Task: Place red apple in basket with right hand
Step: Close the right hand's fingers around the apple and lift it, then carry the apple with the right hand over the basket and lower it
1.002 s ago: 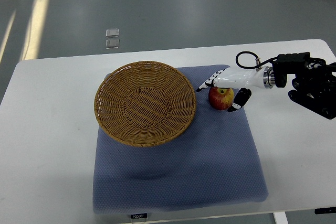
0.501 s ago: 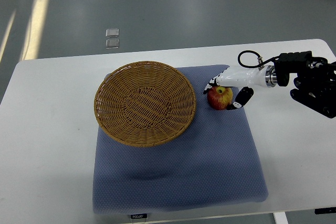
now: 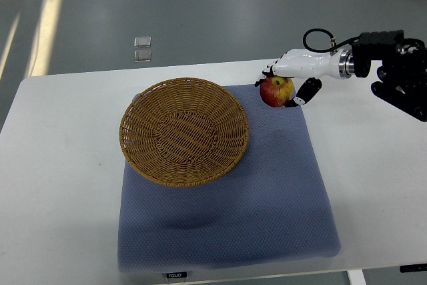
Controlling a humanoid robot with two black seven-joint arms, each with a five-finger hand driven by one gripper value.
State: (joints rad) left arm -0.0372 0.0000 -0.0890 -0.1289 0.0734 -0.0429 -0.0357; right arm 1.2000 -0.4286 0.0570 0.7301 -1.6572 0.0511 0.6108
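My right gripper should keep moving toward the empty basket's middle (image 3: pixel 185 132) with the red apple (image 3: pixel 275 91) snug in its fingers and thumb. It should then lower the apple there and let go.
A red apple (image 3: pixel 275 91) with a yellow patch is held in my right hand (image 3: pixel 281 87), which is white with black fingertips and comes in from the right edge. The fingers are curled over the apple's top and the thumb (image 3: pixel 305 91) presses its right side. The apple hangs above the far right corner of the blue mat (image 3: pixel 227 211). A round wicker basket (image 3: pixel 184 130) sits on the mat's far left part, just left of the apple, and holds nothing. My left arm is out of view.
The mat lies on a white table (image 3: pixel 60 191). The right arm's black wrist and forearm (image 3: pixel 393 65) reach over the table's far right corner. Grey floor lies beyond the far table edge.
My right hand closed on the apple and lifted it off the mat, moving it up and slightly toward the far edge. The basket has not moved.
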